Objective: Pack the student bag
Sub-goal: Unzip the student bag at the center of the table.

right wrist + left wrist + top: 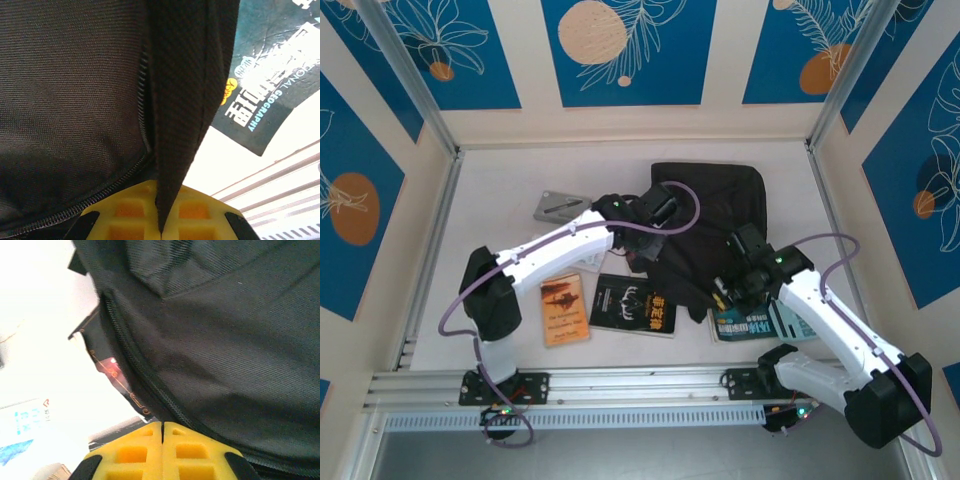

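I should go on holding the flap of the student bag [182, 100], which runs between my right gripper's shut fingers, until my left gripper opens at the student bag's edge [657, 174].
The student bag [715, 205], a soft black backpack, lies in the middle of the table. My left gripper [655, 225] rests at its left edge. In the left wrist view its yellow jaws [162, 426] are shut, tips against the bag's zipper seam [135, 365], and no fabric shows between them. My right gripper [723, 290] is at the bag's near right corner. In the right wrist view it [161, 189] is shut on a flap of the bag's black fabric [185, 100], which runs down between the pads beside a zipper [144, 100].
An orange book [565, 310] and a black book [633, 305] lie in front of the bag. A teal magazine [760, 322] lies under my right arm. A grey flat item [560, 207] sits at the back left. A dark book with orange ornament [112, 371] pokes from under the bag.
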Controlling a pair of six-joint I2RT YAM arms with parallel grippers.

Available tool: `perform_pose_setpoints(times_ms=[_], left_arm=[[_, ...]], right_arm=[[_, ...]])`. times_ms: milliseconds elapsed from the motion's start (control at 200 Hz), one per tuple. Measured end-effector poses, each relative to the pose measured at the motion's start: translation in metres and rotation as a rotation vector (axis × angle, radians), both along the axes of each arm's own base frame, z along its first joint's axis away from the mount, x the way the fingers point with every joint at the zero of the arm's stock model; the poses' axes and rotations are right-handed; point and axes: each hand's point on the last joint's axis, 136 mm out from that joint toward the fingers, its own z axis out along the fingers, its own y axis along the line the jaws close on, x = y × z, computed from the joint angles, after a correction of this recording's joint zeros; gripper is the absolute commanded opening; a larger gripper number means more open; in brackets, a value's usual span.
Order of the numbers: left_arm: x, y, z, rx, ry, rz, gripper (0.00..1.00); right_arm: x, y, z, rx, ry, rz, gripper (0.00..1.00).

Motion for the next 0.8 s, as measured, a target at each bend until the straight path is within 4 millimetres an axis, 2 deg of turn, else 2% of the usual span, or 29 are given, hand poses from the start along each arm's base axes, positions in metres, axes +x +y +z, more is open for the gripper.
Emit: perform_pose_setpoints(times_ms=[255,580,800], left_arm=[[0.022,-0.001,0.012,-0.032,-0.024,0.036,0.0],[0.058,0.002,-0.005,-0.017,-0.013,0.1,0.0],[0.083,0.02,-0.004,-0.047,-0.004,0.18,0.0]], right_arm=[[0.004,-0.004,0.007,-0.016,-0.022,0.028,0.0],[0.007,-0.006,0.011,-0.044,-0.029,0.086,0.0],[0.012,-0.007,0.018,-0.058,-0.055,0.12,0.0]])
